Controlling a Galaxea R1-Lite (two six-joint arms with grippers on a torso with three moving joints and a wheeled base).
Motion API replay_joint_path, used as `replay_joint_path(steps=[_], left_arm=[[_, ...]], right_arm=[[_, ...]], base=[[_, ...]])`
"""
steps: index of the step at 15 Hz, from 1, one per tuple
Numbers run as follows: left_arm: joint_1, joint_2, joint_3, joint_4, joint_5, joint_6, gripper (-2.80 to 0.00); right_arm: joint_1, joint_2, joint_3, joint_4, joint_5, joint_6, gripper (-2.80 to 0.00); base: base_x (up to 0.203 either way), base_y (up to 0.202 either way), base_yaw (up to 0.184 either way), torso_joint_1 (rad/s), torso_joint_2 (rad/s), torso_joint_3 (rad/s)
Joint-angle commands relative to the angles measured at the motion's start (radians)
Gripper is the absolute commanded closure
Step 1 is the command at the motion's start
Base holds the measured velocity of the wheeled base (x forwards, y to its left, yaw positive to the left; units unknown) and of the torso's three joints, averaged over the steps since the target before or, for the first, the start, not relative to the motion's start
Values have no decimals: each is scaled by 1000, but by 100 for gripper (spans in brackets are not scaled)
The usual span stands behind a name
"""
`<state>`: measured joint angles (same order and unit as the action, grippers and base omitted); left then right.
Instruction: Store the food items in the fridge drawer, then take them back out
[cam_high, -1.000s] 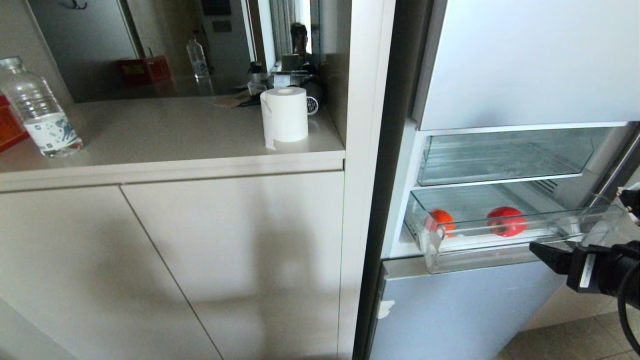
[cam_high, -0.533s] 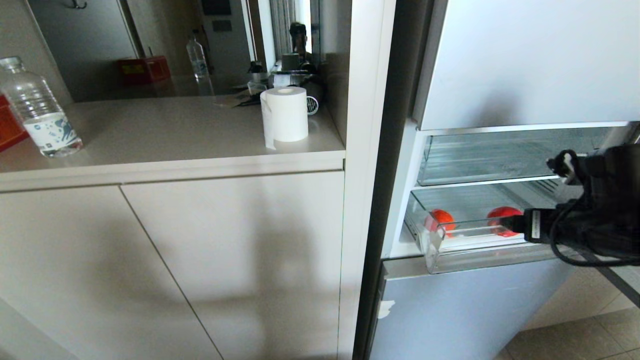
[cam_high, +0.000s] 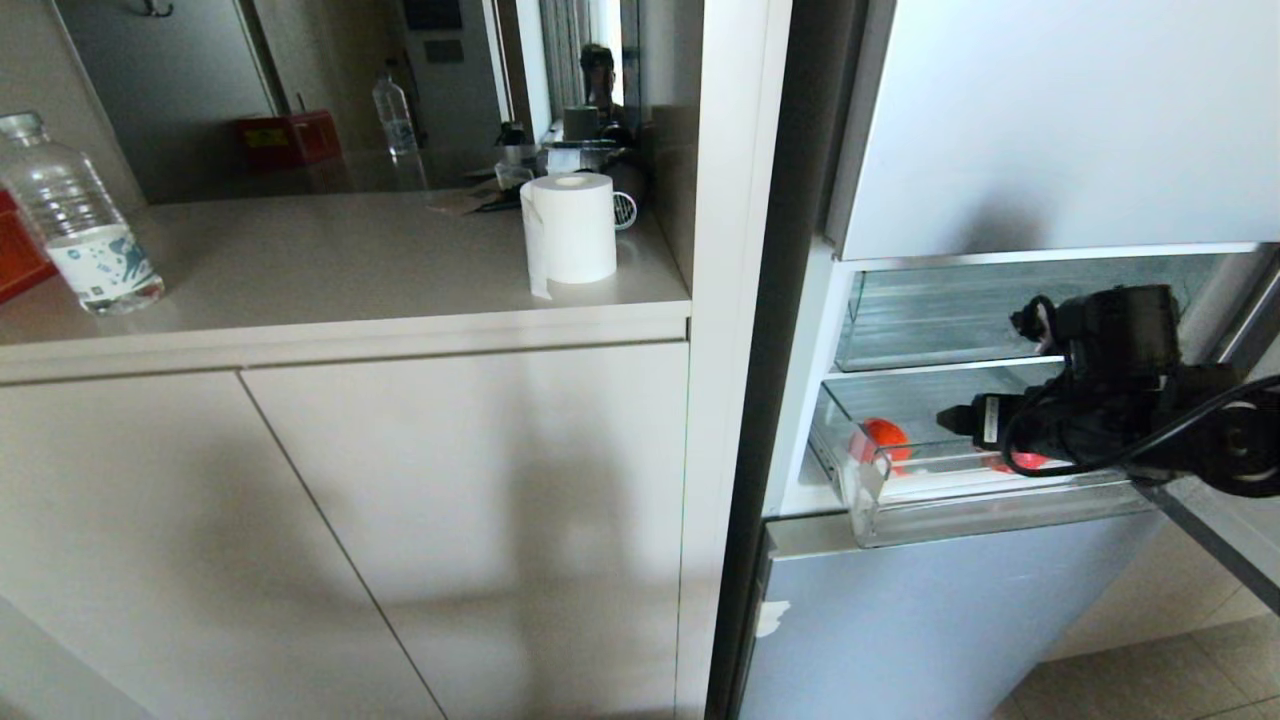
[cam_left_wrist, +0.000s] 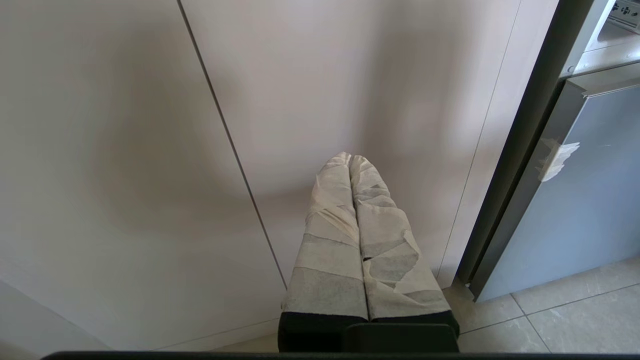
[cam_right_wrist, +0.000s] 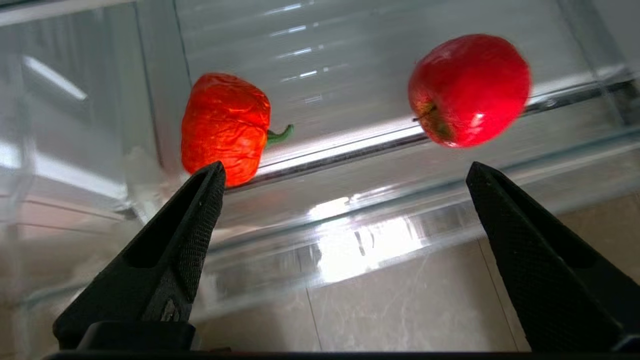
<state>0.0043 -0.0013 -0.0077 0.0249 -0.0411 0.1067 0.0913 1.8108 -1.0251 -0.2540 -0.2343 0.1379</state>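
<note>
The fridge drawer (cam_high: 960, 518) is only partly open under the upper bin, so the robot's right gripper should pull the drawer out more before it takes the orange-red item (cam_high: 885, 440).
The clear fridge drawer (cam_high: 960, 510) stands pulled out, with both food items inside. The ribbed orange-red one (cam_high: 880, 438) lies at the drawer's left end. The deeper red, apple-like one (cam_high: 1022, 461) is mostly hidden behind my right arm. My right gripper (cam_high: 950, 416) hovers over the drawer, open and empty. In the right wrist view the orange-red item (cam_right_wrist: 225, 127) and the red apple (cam_right_wrist: 469, 90) lie beyond the drawer's front lip (cam_right_wrist: 350, 220), and the gripper (cam_right_wrist: 345, 167) has its jaws spread wide. My left gripper (cam_left_wrist: 350, 157), with taped fingers, is shut and parked before a cabinet door.
Above the drawer is another clear bin (cam_high: 1000, 310). Below it is the blue-grey lower fridge front (cam_high: 930, 610). To the left, a counter (cam_high: 350, 300) carries a paper roll (cam_high: 570, 230) and a water bottle (cam_high: 80, 220). A mirror reflects a person (cam_high: 598, 75).
My right arm has reached in from the drawer's front edge, sinking a little, and moved left over the drawer, now covering most of the apple. The food items and the drawer have not moved.
</note>
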Motion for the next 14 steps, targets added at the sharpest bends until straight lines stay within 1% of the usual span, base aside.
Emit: replay_joint_path(steps=[1,4,5,7,11,12,14], left_arm=[[0,1,0,0,0,1,0],[0,1,0,0,0,1,0],[0,1,0,0,0,1,0],[0,1,0,0,0,1,0],[0,1,0,0,0,1,0],[0,1,0,0,0,1,0],[0,1,0,0,0,1,0]], right_arm=[[-12,72,-16,-7,6,0,-280],[-31,67,-15,5,21,-4,-280],[-38,57,-15,35,20,-4,-280],[-49,15,-18,143,19,-4,-280],[-82,-140,4,313,21,-4,-280],[-85,-180,21,344,23,-5,-280],[-88,-209,34,358,27,-6,-280]], base=[[0,0,0,0,0,0],[0,0,0,0,0,0],[0,0,0,0,0,0],[0,0,0,0,0,0],[0,0,0,0,0,0],[0,0,0,0,0,0],[0,0,0,0,0,0]])
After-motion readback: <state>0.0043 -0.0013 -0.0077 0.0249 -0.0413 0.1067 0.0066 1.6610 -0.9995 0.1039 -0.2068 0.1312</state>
